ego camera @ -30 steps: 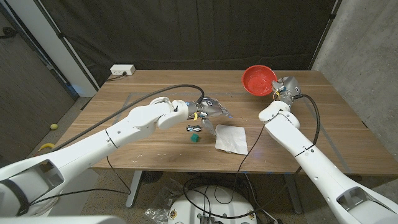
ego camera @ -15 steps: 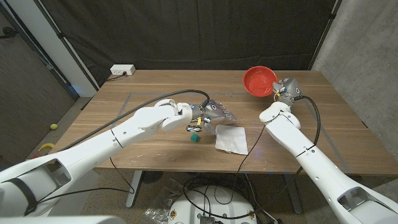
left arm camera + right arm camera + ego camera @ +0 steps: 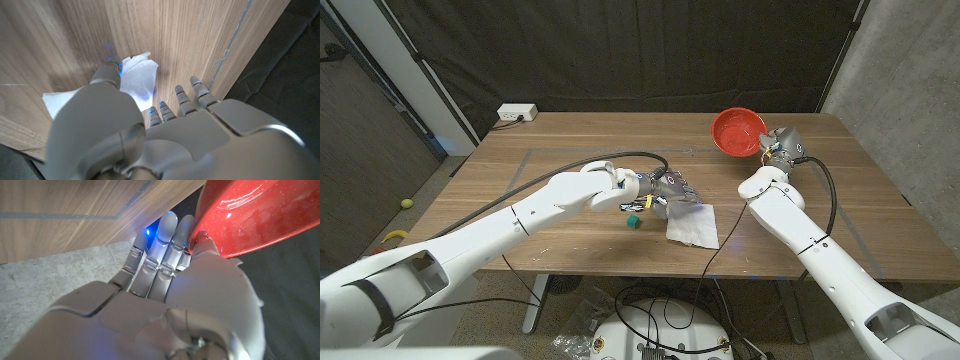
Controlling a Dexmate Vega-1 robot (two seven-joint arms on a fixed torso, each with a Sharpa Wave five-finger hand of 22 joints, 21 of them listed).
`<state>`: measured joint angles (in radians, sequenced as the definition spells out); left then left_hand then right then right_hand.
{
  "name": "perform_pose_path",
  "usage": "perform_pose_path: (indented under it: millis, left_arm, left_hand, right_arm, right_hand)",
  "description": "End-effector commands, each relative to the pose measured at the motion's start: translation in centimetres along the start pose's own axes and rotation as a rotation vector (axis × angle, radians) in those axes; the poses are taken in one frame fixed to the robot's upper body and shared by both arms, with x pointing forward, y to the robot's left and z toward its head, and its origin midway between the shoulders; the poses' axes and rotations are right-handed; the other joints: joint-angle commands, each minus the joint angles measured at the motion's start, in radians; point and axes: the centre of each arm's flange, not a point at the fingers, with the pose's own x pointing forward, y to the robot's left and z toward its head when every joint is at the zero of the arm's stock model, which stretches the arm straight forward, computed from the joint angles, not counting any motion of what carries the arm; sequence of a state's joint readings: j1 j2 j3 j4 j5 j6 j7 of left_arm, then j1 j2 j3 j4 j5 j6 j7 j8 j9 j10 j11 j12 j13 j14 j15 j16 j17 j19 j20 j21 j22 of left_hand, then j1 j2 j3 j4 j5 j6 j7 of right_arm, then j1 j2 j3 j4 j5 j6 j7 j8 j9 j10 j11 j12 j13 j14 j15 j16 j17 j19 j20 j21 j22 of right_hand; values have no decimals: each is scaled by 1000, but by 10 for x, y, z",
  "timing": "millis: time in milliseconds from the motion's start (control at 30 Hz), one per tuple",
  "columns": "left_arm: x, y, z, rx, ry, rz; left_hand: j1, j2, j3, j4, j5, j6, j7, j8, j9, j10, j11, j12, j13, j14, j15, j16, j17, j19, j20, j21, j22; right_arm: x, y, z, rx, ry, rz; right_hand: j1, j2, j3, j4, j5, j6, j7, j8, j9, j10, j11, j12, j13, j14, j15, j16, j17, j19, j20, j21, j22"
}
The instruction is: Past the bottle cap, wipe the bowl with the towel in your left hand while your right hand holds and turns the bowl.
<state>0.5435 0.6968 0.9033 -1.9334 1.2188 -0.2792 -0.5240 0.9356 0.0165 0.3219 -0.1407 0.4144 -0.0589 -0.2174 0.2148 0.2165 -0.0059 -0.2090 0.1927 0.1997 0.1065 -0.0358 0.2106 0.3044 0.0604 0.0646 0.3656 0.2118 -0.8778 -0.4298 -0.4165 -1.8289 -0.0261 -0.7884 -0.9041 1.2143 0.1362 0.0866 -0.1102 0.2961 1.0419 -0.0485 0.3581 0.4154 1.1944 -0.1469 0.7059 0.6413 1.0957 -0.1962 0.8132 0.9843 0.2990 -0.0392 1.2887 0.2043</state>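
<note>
The white towel (image 3: 693,227) holds crisp, straight edges (image 3: 692,243), so I expect its loose end to stick out stiff as paper when I raise it to the bowl.
The white towel (image 3: 692,223) lies flat on the table right of the middle. My left hand (image 3: 675,188) hovers at its upper left corner, fingers apart and holding nothing. In the left wrist view the thumb tip reaches onto the towel (image 3: 138,80) while the fingertips (image 3: 180,94) point at bare wood beside it. A small green cube (image 3: 633,222) sits just left of the towel. At the far right, my right hand (image 3: 776,145) grips the rim of the red bowl (image 3: 735,130), which is tilted and raised. The bowl's red wall (image 3: 250,215) sits against that hand's fingers (image 3: 167,235).
A white power strip (image 3: 517,113) lies at the table's back left edge. Black cables run along both arms. The wooden table (image 3: 529,185) has faint tape lines on its left half. A dark curtain hangs behind.
My left hand has moved down and a little right, closer to the towel's corner. The right hand and bowl have stayed in place.
</note>
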Motion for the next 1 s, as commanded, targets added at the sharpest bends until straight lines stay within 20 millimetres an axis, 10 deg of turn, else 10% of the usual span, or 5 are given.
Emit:
perform_pose_path:
  millis: [33,500,700,1000]
  left_arm:
    - [15,-2,5,3,-11,-60]
    - [25,-9,11,-15,-10,-132]
    - [28,-14,11,-29,-13,-126]
    - [31,-18,5,-64,-1,-63]
  left_hand:
    - [32,40,20,-1,4,16,-4,10,5,6,-4,7,-1,5,-67,5,3,11,-4,5,2]
    - [77,138,55,15,-11,56,-4,28,7,56,-5,21,-3,15,-75,14,7,13,-9,10,1]
    - [78,133,43,32,-57,206,-2,87,6,262,-8,59,-2,112,-134,37,-11,57,-31,33,-6]
    - [81,109,41,64,-109,717,5,250,-14,787,4,62,3,384,-187,68,-40,138,-66,75,-12]
  right_arm:
    - [1,1,-2,2,-11,-1]
    - [6,3,1,-10,-24,-6]
    - [8,5,1,-11,-25,-6]
    - [11,8,2,-15,-30,-2]
  right_hand:
    - [-3,10,-8,-2,3,23,-18,-3,5,4,-1,-5,4,6,-35,-9,3,-8,-100,10,0]
    - [-4,10,-9,-1,3,26,-21,-9,5,5,0,-9,10,6,-35,-13,8,-12,-100,17,-5]
    - [-3,10,-9,-2,3,27,-19,-12,4,4,2,-11,12,7,-35,-14,10,-13,-99,20,-6]
    - [-4,10,-9,-1,2,25,-20,-16,8,7,0,-16,13,7,-35,-19,9,-16,-103,24,-9]
